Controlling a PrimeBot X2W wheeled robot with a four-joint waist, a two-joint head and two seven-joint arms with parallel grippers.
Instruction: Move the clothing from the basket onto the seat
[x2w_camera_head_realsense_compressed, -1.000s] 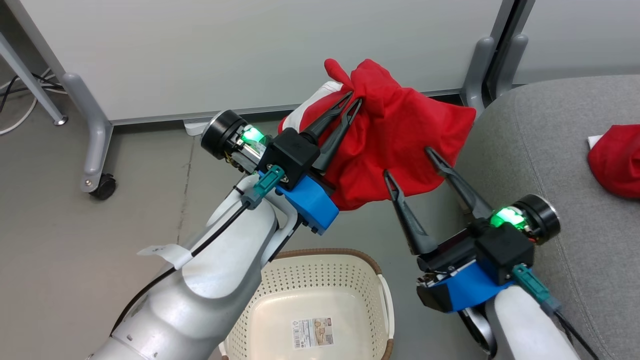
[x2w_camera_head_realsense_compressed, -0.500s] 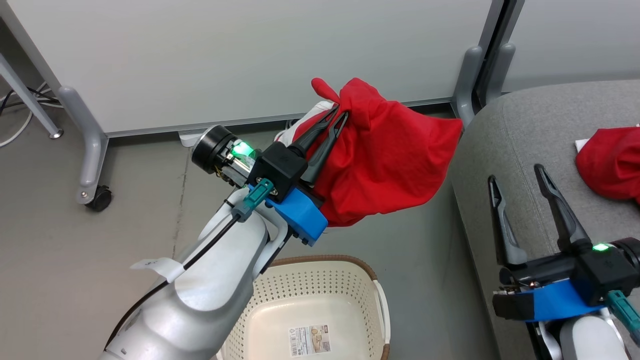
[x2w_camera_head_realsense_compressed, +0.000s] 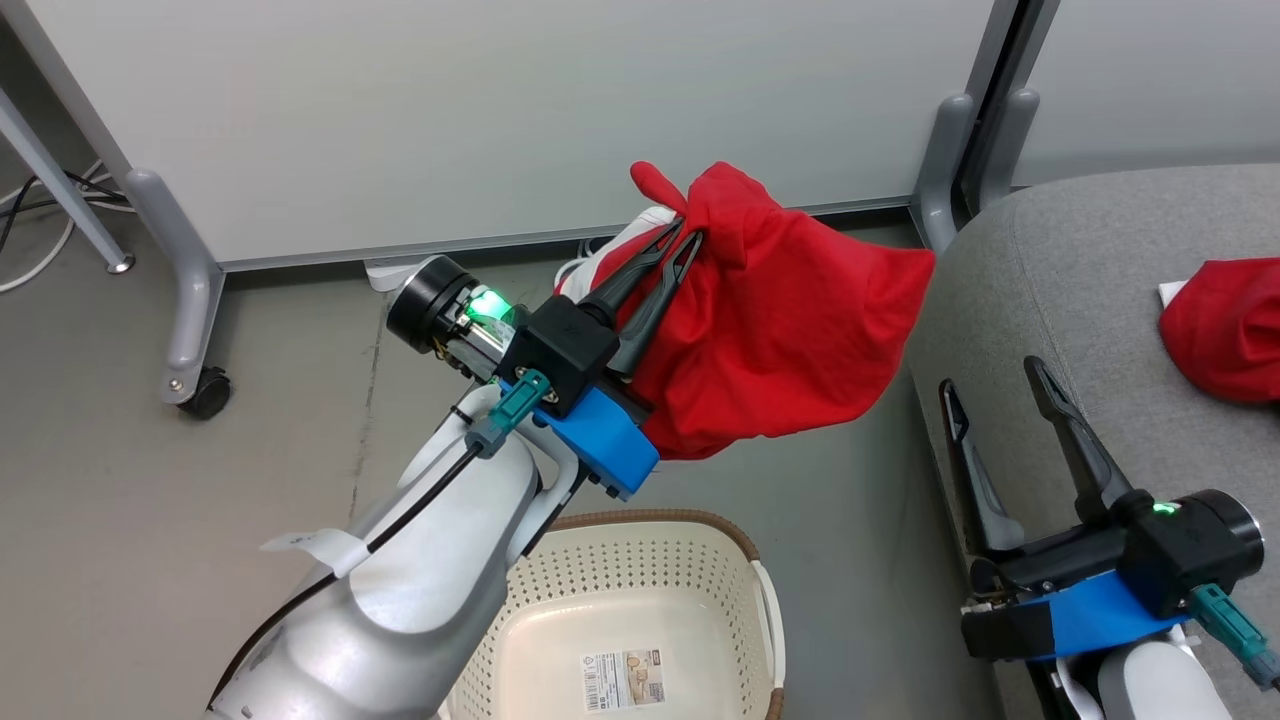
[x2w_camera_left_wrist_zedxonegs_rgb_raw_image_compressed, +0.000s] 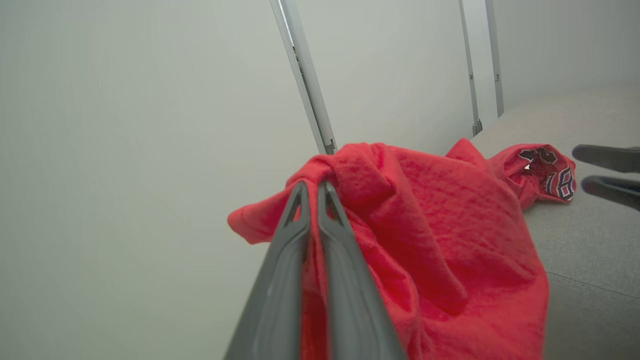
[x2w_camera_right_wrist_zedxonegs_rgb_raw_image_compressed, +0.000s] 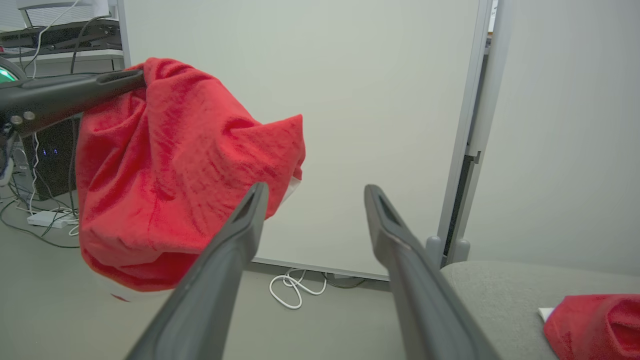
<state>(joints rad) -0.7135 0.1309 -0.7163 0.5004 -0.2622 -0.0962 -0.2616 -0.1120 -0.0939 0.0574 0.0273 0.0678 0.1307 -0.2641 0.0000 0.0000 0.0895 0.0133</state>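
Observation:
The hanging red garment will droop and land crumpled when I carry it to the seat, because loose folds sag from my left gripper's pinch.
My left gripper is shut on a bunched red garment, part of the clothing, which hangs in the air above the floor beyond the basket. The cream basket holds only a paper label. In the left wrist view the shut gripper pinches a fold of the red fabric. A second red garment, a jersey with numbers, lies on the grey seat. My right gripper stands open and holds nothing at the seat's front edge, right of the hanging garment.
White partition panels stand behind, on grey legs with a caster at the left and another leg by the seat's corner. A white cable loops on the floor at the panel's foot. Grey floor surrounds the basket.
My right gripper has drawn away from the hanging garment, rightward and down to the seat's front edge, still open. The left gripper keeps its hold; the head view has shifted slightly.

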